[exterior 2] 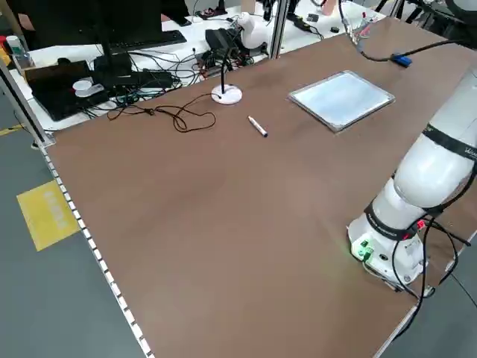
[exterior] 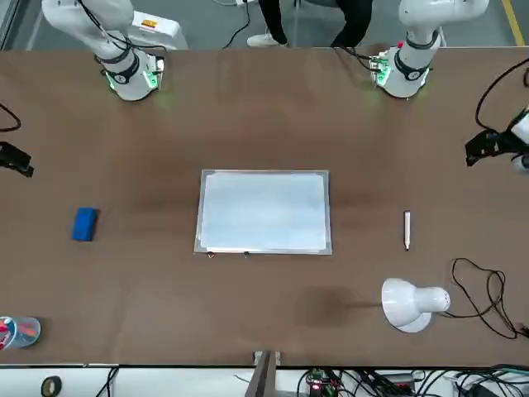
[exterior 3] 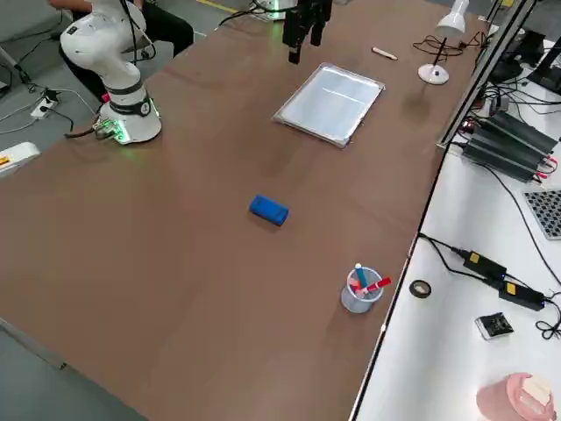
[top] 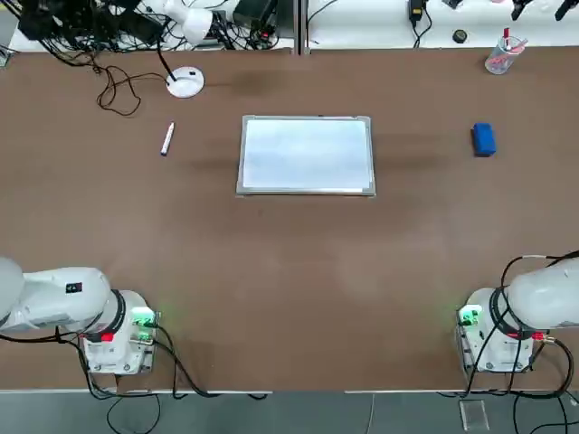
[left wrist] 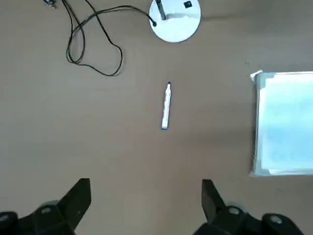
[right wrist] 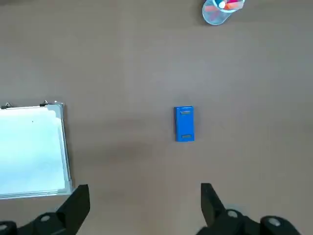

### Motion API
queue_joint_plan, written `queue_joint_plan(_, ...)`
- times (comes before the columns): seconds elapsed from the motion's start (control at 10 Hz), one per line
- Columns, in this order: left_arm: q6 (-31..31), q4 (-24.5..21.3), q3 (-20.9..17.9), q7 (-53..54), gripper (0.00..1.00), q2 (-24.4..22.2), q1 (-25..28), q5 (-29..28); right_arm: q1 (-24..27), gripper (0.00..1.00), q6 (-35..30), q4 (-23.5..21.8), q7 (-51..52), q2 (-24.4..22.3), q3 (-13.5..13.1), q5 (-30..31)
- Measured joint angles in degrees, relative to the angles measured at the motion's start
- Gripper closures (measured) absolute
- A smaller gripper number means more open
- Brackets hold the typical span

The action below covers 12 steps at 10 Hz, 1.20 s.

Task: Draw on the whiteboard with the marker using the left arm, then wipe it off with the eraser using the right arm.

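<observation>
The marker (exterior: 407, 230) has an uncapped dark tip (left wrist: 169, 83) at its narrow end, so I expect it to leave a thin dark line when the robot draws across the whiteboard.
The whiteboard (top: 306, 155) lies flat at the table's middle, its white face blank. A slim white marker (top: 167, 138) rests on the table to its left, and the left wrist view shows the marker (left wrist: 166, 106) well ahead of my left gripper (left wrist: 145, 193), which hangs high above the table, open and holding nothing. The blue eraser (top: 484, 139) sits to the board's right. In the right wrist view the eraser (right wrist: 184, 123) is ahead of my right gripper (right wrist: 144, 193), also raised, open and holding nothing, with the whiteboard (right wrist: 32, 149) off to one side.
A white lamp base (top: 185, 82) with a black cable (top: 118, 90) stands behind the marker. A clear cup with a red item (top: 500, 56) sits at the far right edge. The arm bases (top: 118, 330) (top: 493, 330) stand at the near corners. A person's legs (exterior: 314, 21) show behind the robot.
</observation>
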State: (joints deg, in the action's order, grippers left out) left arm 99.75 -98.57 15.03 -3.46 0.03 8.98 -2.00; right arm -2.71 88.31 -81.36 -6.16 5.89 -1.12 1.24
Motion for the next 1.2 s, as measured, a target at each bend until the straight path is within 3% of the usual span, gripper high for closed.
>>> queue_joint_plan(0.7,30.84,-25.31,-0.07,0.06,0.02,2.14,0.85,-0.02,-0.03,0.0,0.14,-0.15,-0.01,-0.35,0.02,0.0)
queue_joint_plan(0.9,34.87,-29.17,-0.07,0.09,0.07,3.63,0.85,-0.03,-0.09,0.0,0.09,-0.15,-0.01,-0.41,0.04,0.0)
queue_joint_plan(1.1,37.65,-29.98,-0.06,0.17,0.18,6.22,0.83,-0.98,-0.1,0.0,0.04,-0.16,-0.01,-0.48,0.04,0.0)
queue_joint_plan(1.2,39.03,-29.98,-0.05,0.17,0.19,7.88,0.82,-2.18,-0.1,0.0,0.03,-0.17,-0.01,-0.49,0.04,0.0)
